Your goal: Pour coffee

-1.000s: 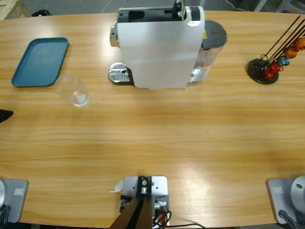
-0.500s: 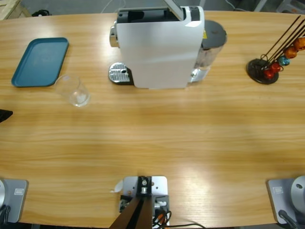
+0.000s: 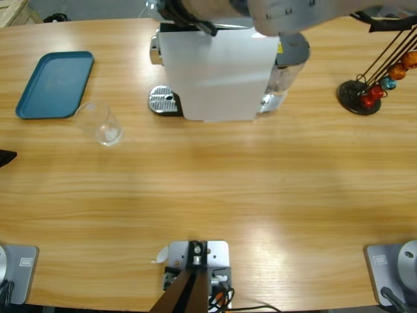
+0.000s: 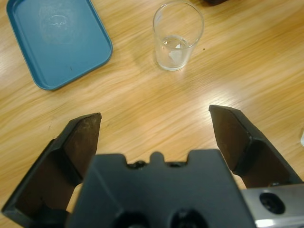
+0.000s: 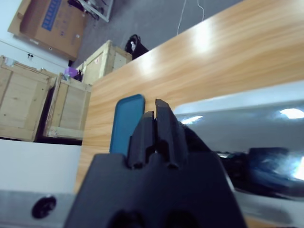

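A white patch [image 3: 111, 134] can be seen inside the ring of the clear glass tumbler's base [image 3: 109, 135], so the patch will move along with the tumbler when I carry it.
A clear glass tumbler [image 3: 102, 124] stands upright on the table just right of a blue tray [image 3: 55, 84]. No amber coffee shows in the tumbler [image 4: 177, 36]. The white coffee machine [image 3: 218, 73] sits at the back middle, its metal drip tray [image 3: 163, 101] bare. My left gripper [image 4: 154, 116] is open, low over the table, short of the tumbler, with nothing between its fingers; only its tip [image 3: 5, 158] shows at the left edge. My right gripper [image 5: 156, 111] is shut above the machine's top, its arm [image 3: 287, 13] coming in from the upper right.
A black capsule stand [image 3: 359, 96] with orange, red and blue capsules stands at the right back. Wooden crates [image 5: 28, 95] and a cardboard box sit on the floor beyond the table's far edge. Bare wood [image 3: 228, 189] spans the table's middle and front.
The right arm has swung in from the upper right and now covers the machine's top, where a raised lever stood and tilted before. Tumbler, tray and left gripper have not moved.
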